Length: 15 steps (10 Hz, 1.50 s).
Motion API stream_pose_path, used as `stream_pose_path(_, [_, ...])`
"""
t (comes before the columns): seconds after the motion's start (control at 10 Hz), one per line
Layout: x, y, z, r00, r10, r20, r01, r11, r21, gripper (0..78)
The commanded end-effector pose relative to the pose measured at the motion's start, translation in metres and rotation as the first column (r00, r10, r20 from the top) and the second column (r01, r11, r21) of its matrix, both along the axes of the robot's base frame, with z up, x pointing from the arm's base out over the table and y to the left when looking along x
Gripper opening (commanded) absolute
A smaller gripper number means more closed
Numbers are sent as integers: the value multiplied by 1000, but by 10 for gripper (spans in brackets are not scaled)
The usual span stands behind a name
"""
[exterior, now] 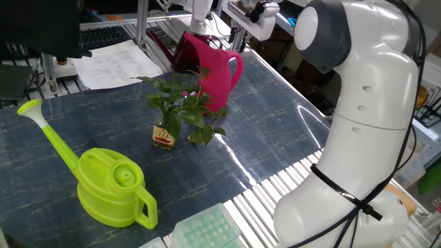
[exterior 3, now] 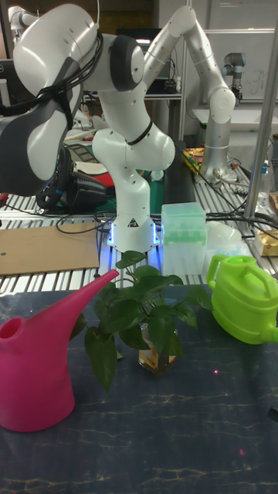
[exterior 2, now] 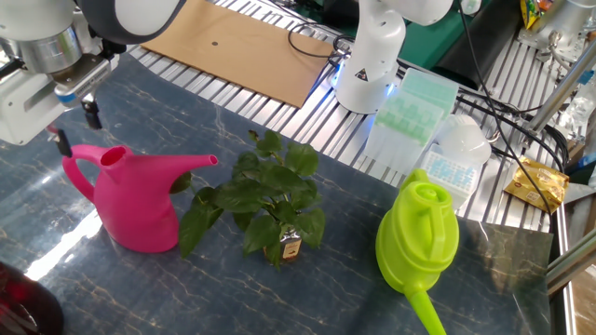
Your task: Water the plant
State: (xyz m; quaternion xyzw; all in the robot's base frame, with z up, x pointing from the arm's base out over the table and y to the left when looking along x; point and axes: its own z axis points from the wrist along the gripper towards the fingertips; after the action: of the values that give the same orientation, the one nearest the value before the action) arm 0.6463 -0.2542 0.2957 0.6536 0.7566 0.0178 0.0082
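I can see the dark red object [exterior: 185, 55] sticking out at a slant like a spout behind the pink watering can [exterior: 219, 74], so I should expect its hidden looped handle when I lift.
The plant [exterior 2: 265, 197] is a sprig of green leaves in a small amber bottle [exterior 2: 290, 247], mid-table; it also shows in the other views [exterior: 180, 102] [exterior 3: 143, 316]. A pink watering can [exterior 2: 140, 200] stands just left of it, its spout reaching toward the leaves [exterior: 217, 69] [exterior 3: 35, 370]. My gripper [exterior 2: 76, 127] hangs open just above the can's handle [exterior 2: 77, 166], one finger on each side, holding nothing. In the one fixed view the gripper [exterior: 236, 38] sits behind the can's top. The tall view leaves it out.
A lime green watering can [exterior 2: 419, 233] [exterior: 110, 186] stands on the plant's other side. Pale green tip boxes [exterior 2: 410, 102] and the robot base [exterior 2: 368, 65] line the table edge. Cardboard [exterior 2: 242, 46], papers [exterior: 114, 62] and a dark red object [exterior: 185, 52] lie around.
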Motion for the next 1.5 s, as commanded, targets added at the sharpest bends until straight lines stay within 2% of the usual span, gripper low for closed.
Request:
stream_pose_path(0.1, [0,0,1,1000,-1,3,1,1000,3,774])
stream_pose_path(0.6, [0,0,1,1000,-1,3,1,1000,3,774])
stream_pose_path(0.7, [-4,3,-16,998,63,7,-63,998,7,774])
stream_pose_path(1.5, [-3,7,-30,997,80,20,-81,997,12,774])
